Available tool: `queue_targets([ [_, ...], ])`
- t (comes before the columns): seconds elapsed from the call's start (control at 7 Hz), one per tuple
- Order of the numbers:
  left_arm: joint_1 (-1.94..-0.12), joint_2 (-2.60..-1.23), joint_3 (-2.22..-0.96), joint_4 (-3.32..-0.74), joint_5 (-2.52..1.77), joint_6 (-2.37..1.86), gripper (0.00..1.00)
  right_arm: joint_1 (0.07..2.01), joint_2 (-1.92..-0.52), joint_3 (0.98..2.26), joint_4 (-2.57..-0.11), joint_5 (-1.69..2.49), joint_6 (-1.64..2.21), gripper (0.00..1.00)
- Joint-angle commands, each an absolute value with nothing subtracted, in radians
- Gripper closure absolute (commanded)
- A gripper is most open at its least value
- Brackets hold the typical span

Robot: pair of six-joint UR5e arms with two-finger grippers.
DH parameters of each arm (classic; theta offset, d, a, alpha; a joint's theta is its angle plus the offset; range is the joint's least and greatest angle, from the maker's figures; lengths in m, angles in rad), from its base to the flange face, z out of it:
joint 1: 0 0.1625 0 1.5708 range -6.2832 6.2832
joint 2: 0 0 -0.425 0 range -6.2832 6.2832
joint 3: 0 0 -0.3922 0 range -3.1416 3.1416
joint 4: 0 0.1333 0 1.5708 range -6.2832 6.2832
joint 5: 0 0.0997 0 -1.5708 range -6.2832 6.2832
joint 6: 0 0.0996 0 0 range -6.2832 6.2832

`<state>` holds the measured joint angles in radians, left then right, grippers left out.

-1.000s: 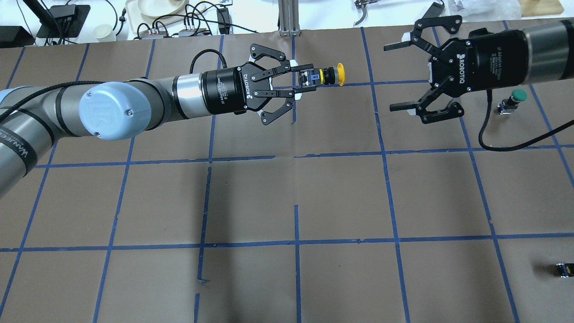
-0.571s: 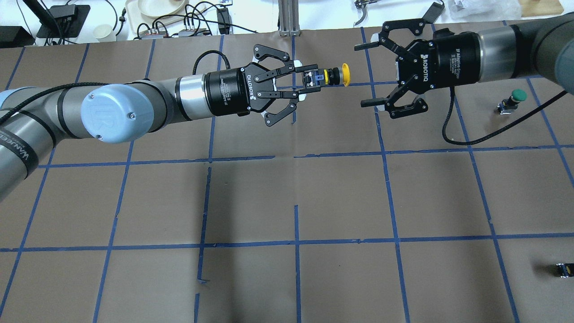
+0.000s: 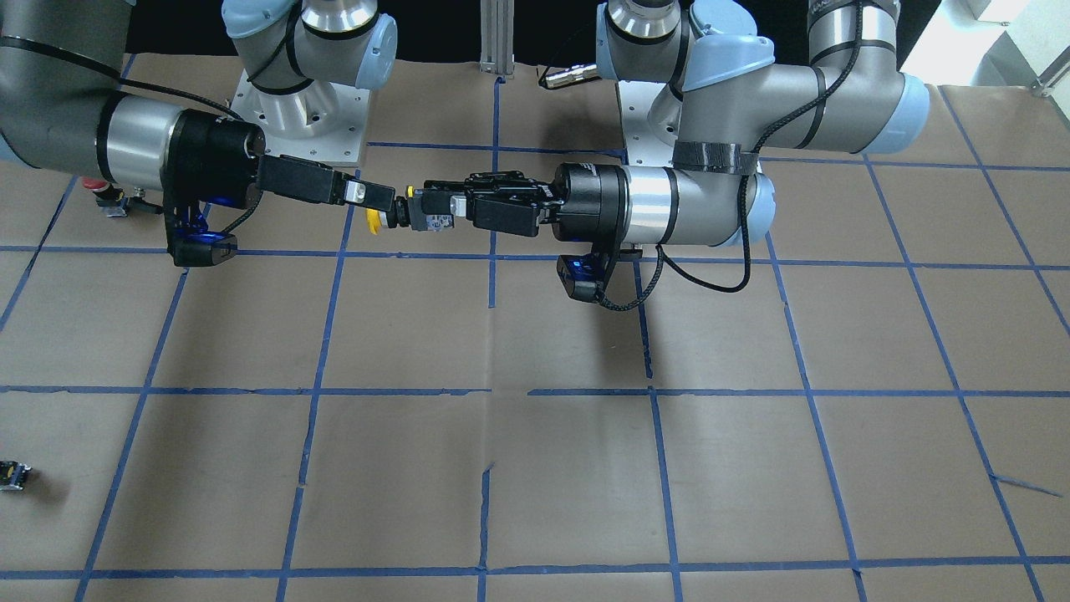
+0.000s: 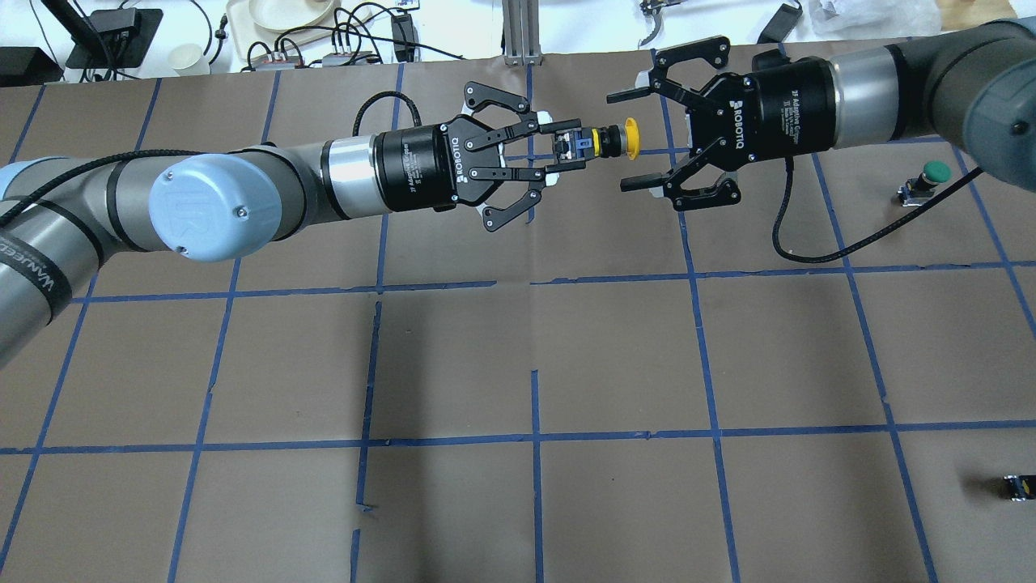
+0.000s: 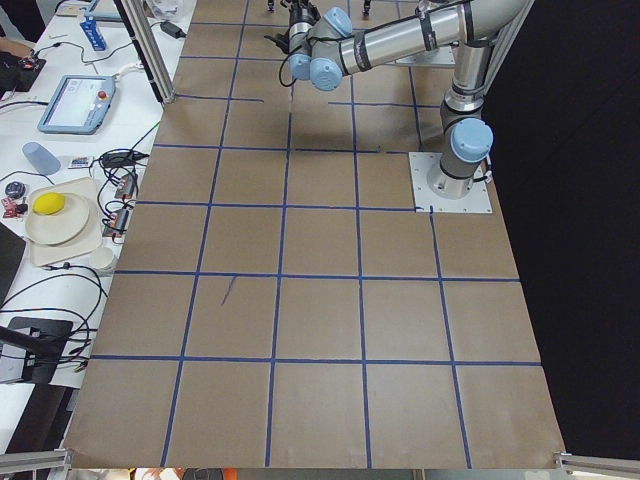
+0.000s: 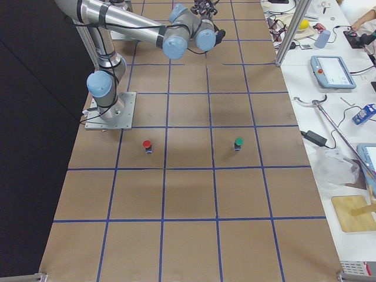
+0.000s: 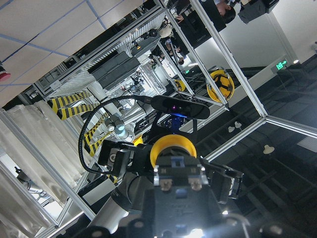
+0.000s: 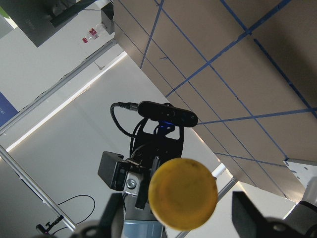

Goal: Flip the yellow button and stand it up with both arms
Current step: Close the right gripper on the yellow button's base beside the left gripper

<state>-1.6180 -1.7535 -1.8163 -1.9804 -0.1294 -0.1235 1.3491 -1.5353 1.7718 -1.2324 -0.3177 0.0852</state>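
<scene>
I expect the button's black base (image 3: pixel 433 221) to stay attached when I carry the cap, because the button's yellow cap (image 3: pixel 376 221) sticks out level with only the base held.
The yellow button (image 4: pixel 628 139) is held level in the air by its black base, with the cap pointing at my right arm. My left gripper (image 4: pixel 573 146) is shut on that base. My right gripper (image 4: pixel 622 141) is open, with one finger on each side of the cap and neither touching it. In the front-facing view the cap (image 3: pixel 374 219) sits between the left gripper (image 3: pixel 422 211) and the right gripper (image 3: pixel 380 201). The right wrist view shows the cap (image 8: pixel 183 193) face on and close. The left wrist view shows the button (image 7: pixel 173 148) from behind.
A green-capped button (image 4: pixel 935 172) stands on the table under the right arm's side. A red-capped button (image 6: pixel 147 144) stands near the right arm's base. Clutter lies beyond the far edge.
My right gripper has moved left to the button, and its open fingers now flank the cap. My left gripper has shifted slightly right with the button.
</scene>
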Motion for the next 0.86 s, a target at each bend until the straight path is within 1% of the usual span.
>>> queue_targets([
  [0.0, -1.618, -1.750, -1.815, -1.980, -0.129, -0.124, 0.99, 1.350, -1.534, 1.773, -1.244, -0.319, 0.084, 0.67],
  [0.29, -1.618, -1.747, -1.815, -1.980, -0.129, -0.124, 0.99, 1.350, -1.534, 1.773, -1.253, -0.325, 0.081, 0.73],
  [0.43, -1.618, -1.747, -1.815, -1.980, -0.129, -0.124, 0.98, 1.350, -1.534, 1.773, -1.258, -0.325, 0.083, 0.73],
  [0.57, -1.615, -1.744, -1.813, -1.977, -0.127, -0.124, 0.69, 1.350, -1.534, 1.773, -1.256, -0.325, 0.084, 0.73],
  [0.71, -1.617, -1.737, -1.815, -1.976, -0.123, -0.139, 0.10, 1.350, -1.535, 1.772, -1.255, -0.325, 0.084, 0.73],
])
